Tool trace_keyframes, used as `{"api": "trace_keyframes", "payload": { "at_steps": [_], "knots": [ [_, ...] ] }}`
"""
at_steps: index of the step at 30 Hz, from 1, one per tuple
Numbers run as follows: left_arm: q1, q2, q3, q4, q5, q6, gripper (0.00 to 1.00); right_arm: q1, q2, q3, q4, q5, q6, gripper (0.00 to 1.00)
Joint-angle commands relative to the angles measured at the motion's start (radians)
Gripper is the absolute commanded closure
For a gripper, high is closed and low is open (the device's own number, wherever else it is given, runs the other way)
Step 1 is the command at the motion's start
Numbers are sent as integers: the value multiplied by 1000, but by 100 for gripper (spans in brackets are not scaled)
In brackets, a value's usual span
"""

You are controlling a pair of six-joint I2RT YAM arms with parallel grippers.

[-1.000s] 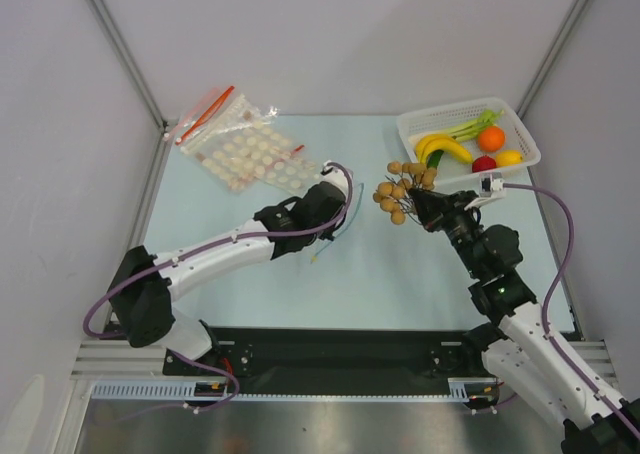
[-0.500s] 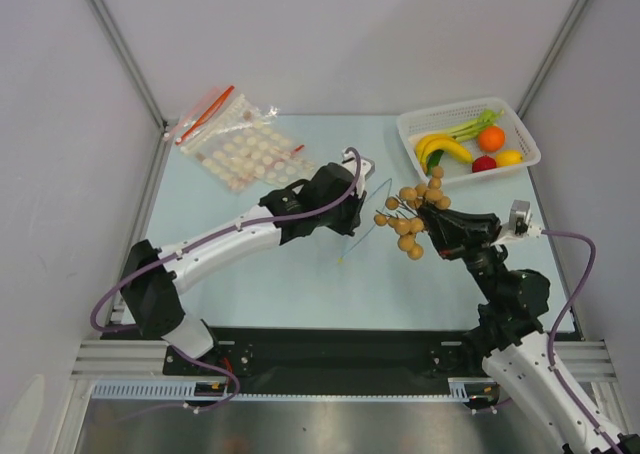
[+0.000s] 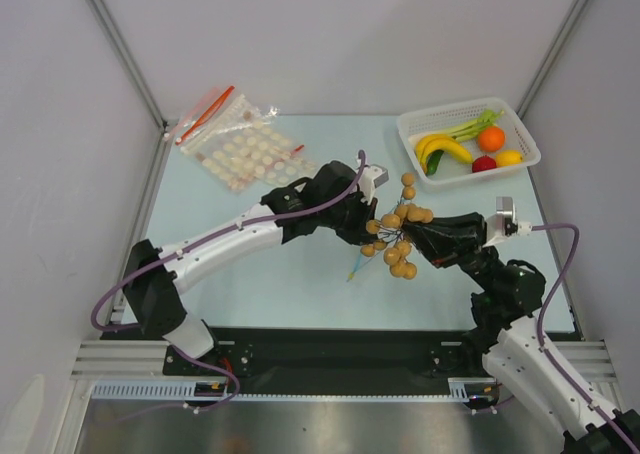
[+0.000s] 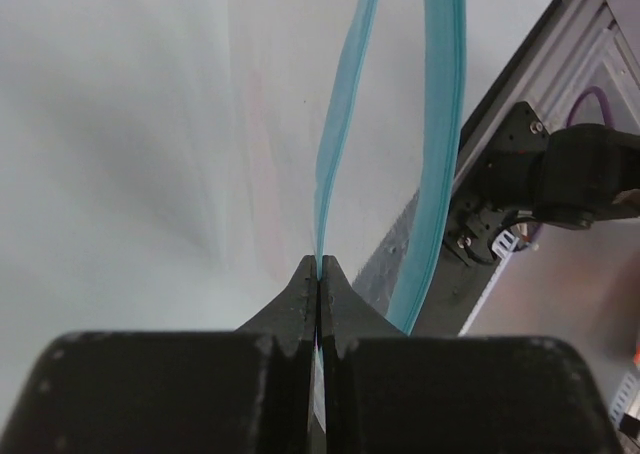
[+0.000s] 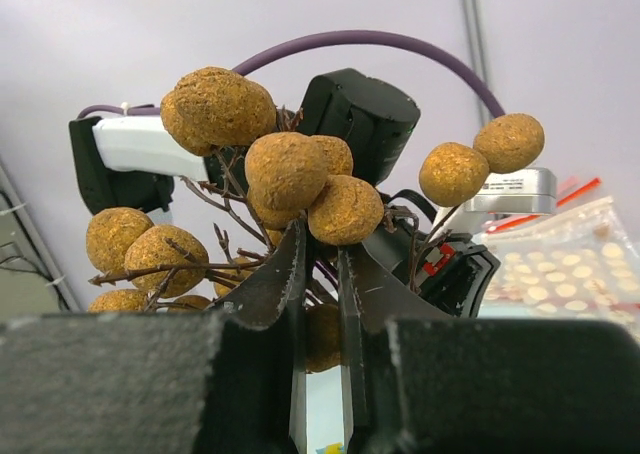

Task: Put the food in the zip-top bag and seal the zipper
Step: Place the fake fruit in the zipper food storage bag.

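Observation:
My right gripper keeps lowering the bunch into the open mouth and lets go of it there, because the bag's teal lips are apart beside the bunch.
My right gripper is shut on the stems of the bunch of tan-brown round fruits, held in the air at mid table; in the right wrist view the fruits crowd above the jaws. My left gripper is shut on one lip of the clear zip-top bag, lifted off the table, right next to the bunch. In the left wrist view the teal zipper strip runs up from the closed jaws and the other lip hangs apart, so the mouth is open. The small red fruit lies in the white basket.
The basket at the back right also holds yellow bananas, an orange, a lemon and green stalks. A clear bag with white discs and a red strip lies at the back left.
The right gripper has carried the fruit bunch left and toward the near side. The left gripper has lifted the bag and moved right, meeting the bunch at mid table.

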Motion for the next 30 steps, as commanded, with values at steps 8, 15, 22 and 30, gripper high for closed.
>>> {"api": "trace_keyframes", "payload": {
  "at_steps": [8, 15, 22, 30],
  "knots": [
    [-15, -95, 72, 5, 125, -27, 100, 12, 106, 12, 210, -99, 68, 100],
    [-18, -133, 65, 18, 165, -29, 100, 19, 160, 8, 215, -90, 59, 100],
    [-12, -184, 28, 58, 101, -38, 100, 22, 134, 18, 61, -6, -6, 100],
    [26, -212, -9, 105, 121, -58, 100, 58, 132, 67, -164, 98, -160, 99]
  ]
}}
